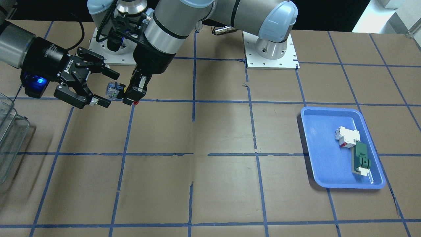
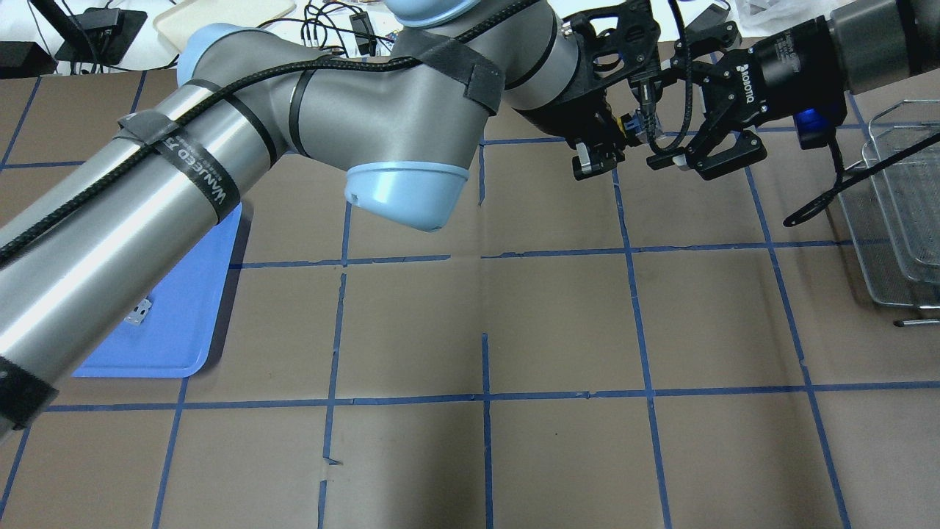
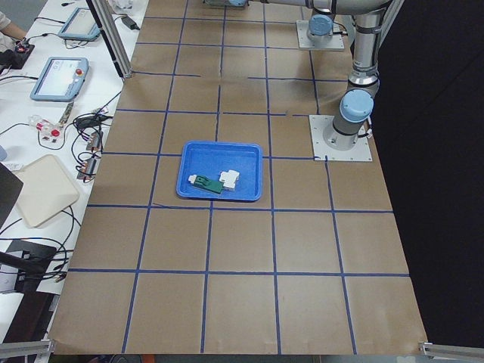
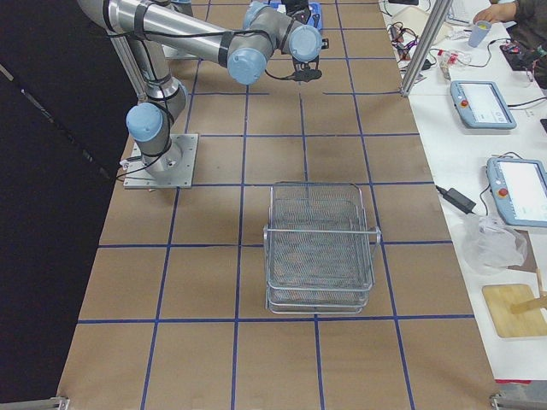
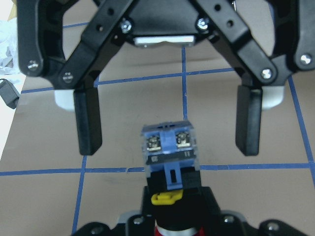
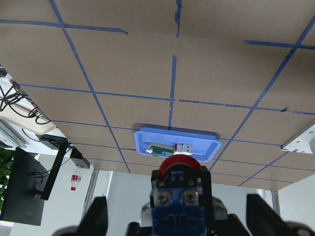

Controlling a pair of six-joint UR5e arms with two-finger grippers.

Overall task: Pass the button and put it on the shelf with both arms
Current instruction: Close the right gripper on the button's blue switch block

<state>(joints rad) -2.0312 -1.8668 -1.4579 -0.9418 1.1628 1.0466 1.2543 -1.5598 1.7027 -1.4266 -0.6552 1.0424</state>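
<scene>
I expect the red cap (image 6: 180, 159) to stay firmly attached and come along when I carry the contact block, because the black collar (image 6: 180, 168) joins the block to the cap.
The button (image 1: 112, 90) has a red cap, a yellow bit and a clear-bluish contact block. My left gripper (image 1: 133, 95) is shut on its cap end and holds it above the table. My right gripper (image 1: 110, 89) is open, its fingers (image 5: 88, 120) on either side of the contact block (image 5: 170, 147) with gaps on both sides. The overhead view shows the button (image 2: 636, 125) between the left gripper (image 2: 609, 150) and the right gripper (image 2: 664, 117). The wire shelf (image 4: 320, 248) stands on the table by the right arm and also shows in the overhead view (image 2: 903, 213).
A blue tray (image 1: 309, 148) on the left arm's side holds a white breaker block (image 1: 347, 136) and a green flat part (image 1: 361, 158). The left arm reaches across the table's back. Brown tabletop with blue tape lines lies between tray and shelf.
</scene>
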